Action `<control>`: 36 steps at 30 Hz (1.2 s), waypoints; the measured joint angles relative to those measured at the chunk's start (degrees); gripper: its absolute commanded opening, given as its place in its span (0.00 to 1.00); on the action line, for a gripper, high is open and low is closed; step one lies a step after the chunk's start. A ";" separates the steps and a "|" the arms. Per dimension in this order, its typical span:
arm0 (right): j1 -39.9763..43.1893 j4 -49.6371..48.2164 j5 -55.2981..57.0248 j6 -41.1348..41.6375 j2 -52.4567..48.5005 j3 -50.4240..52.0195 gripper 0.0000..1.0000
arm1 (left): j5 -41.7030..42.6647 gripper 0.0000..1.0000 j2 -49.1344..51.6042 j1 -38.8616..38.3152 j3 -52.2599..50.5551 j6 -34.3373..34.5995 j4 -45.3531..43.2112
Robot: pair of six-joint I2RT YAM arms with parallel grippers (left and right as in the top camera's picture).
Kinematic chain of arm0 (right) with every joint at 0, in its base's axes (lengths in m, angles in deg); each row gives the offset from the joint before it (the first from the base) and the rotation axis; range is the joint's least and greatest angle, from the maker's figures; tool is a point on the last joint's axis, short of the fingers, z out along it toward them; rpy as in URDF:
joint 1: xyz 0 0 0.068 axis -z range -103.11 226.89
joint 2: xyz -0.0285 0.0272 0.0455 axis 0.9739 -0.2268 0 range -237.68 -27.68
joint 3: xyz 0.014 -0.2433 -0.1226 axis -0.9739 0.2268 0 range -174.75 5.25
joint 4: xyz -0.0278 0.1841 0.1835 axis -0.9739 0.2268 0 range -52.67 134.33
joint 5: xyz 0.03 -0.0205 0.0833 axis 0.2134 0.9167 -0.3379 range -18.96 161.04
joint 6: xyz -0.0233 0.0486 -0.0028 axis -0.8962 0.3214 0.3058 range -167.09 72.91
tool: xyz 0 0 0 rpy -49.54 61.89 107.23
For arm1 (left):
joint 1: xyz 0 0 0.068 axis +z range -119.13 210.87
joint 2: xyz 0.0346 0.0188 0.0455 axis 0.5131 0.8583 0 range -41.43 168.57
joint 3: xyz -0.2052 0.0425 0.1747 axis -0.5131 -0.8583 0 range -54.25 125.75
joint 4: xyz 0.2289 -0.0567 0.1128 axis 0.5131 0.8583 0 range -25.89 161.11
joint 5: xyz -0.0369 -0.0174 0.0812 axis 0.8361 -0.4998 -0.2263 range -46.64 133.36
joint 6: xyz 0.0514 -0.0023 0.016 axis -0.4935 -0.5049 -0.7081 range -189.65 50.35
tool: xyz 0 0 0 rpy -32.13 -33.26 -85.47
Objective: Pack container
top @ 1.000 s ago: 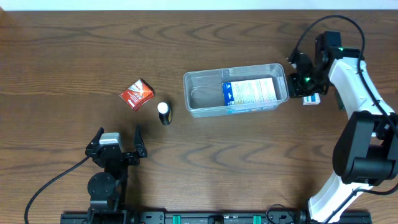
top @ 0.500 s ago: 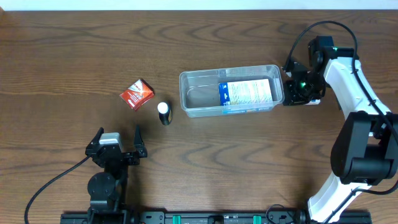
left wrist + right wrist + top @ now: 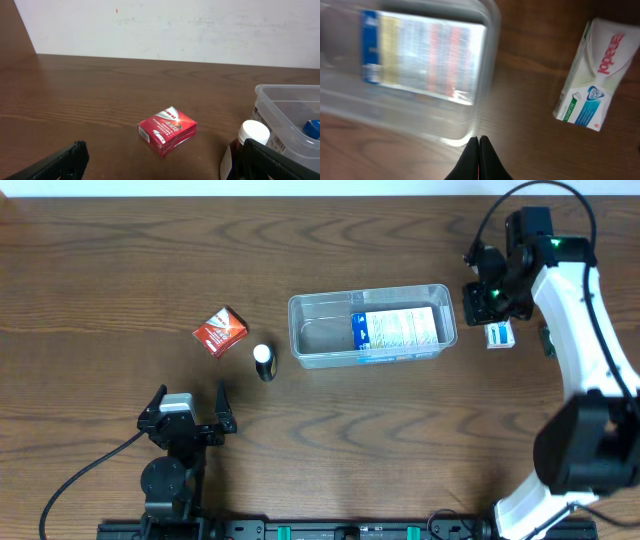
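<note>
The clear container's end (image 3: 446, 302) next to the white and green box slants away. My right gripper should first gently push the container's near side (image 3: 432, 354) square and then take that box.
The clear container (image 3: 322, 336) lies mid-table with a blue and white carton (image 3: 398, 328) inside its right half. My right gripper (image 3: 482, 296) is shut and empty, just off the container's right end. In the right wrist view its closed fingertips (image 3: 479, 149) hover above the table beside the container's corner (image 3: 487, 60). A white and green box (image 3: 500, 335) lies right of the container, and it also shows in the right wrist view (image 3: 596, 75). My left gripper (image 3: 190, 412) is open and empty near the front edge.
A small red box (image 3: 220, 331) and a dark bottle with a white cap (image 3: 263, 362) lie left of the container. The left wrist view shows the red box (image 3: 167, 131), the bottle (image 3: 252, 139) and the container's end (image 3: 280, 102).
The container slid a little to the left. My right gripper then drew back up and to the right, uncovering the white and green box. The left arm has not moved.
</note>
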 measured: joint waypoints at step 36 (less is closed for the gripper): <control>-9.70 -13.40 1.79 2.82 3.26 14.34 0.01 | 0.00 0.98 0.00 0.00 0.00 0.00 0.00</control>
